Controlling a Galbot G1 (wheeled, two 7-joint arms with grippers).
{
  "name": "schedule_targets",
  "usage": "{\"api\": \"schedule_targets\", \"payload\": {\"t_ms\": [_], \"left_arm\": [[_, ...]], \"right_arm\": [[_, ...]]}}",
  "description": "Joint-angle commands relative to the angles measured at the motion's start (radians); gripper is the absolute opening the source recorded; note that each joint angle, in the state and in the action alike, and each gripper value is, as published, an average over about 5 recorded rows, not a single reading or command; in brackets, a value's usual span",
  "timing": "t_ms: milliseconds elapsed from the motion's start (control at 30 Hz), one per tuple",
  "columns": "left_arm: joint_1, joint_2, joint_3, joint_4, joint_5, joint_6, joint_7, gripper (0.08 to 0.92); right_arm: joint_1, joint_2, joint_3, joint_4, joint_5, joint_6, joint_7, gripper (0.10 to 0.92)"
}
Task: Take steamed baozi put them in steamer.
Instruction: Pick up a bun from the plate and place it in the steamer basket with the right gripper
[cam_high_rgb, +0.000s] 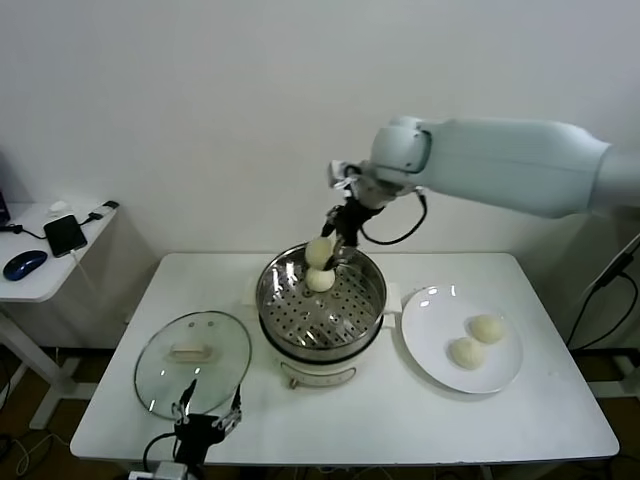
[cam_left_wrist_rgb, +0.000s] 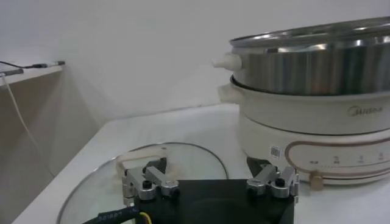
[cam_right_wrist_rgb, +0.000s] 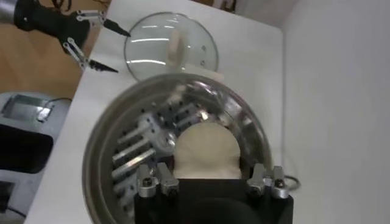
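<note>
The tray (cam_high_rgb: 320, 280) already has a baozi on it just below the held one, so my right gripper should take the held one to the tray's free lid side (cam_high_rgb: 286, 301) before lowering it.
My right gripper (cam_high_rgb: 327, 243) hangs over the back of the steamer (cam_high_rgb: 372, 300) and is shut on a cream-white baozi (cam_high_rgb: 319, 251). In the right wrist view the held baozi (cam_right_wrist_rgb: 204, 149) sits between the fingers of that gripper (cam_right_wrist_rgb: 210, 179), above the perforated tray (cam_right_wrist_rgb: 131, 155). A second baozi (cam_high_rgb: 320, 279) lies on the tray just below it. Two more baozi (cam_high_rgb: 487, 328) (cam_high_rgb: 466, 352) lie on the white plate (cam_high_rgb: 430, 320) right of the steamer. My left gripper (cam_high_rgb: 208, 412) is open and empty at the table's front edge, beside the glass lid.
The glass lid (cam_high_rgb: 170, 375) with a white handle lies flat left of the steamer and shows under the left gripper (cam_left_wrist_rgb: 210, 182) in its wrist view (cam_left_wrist_rgb: 189, 158). A side table (cam_high_rgb: 40, 275) with a phone and a mouse stands at far left.
</note>
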Motion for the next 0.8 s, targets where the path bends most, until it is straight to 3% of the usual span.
{"api": "schedule_targets", "payload": {"t_ms": [33, 367, 633, 800], "left_arm": [[0.012, -0.003, 0.000, -0.013, 0.000, -0.003, 0.000, 0.823], [0.021, -0.006, 0.001, -0.012, 0.001, -0.010, -0.001, 0.823], [0.013, -0.008, 0.000, -0.010, 0.000, -0.006, 0.000, 0.823], [0.003, -0.009, 0.000, -0.007, -0.002, -0.002, 0.001, 0.823]], "right_arm": [[-0.150, 0.184, -0.027, -0.113, 0.009, -0.063, 0.076, 0.690], [-0.259, 0.227, 0.011, -0.264, -0.071, -0.051, 0.070, 0.689], [-0.282, 0.223, 0.027, -0.279, -0.082, -0.042, 0.069, 0.690], [-0.269, 0.206, 0.048, -0.268, -0.082, -0.017, 0.063, 0.768]]}}
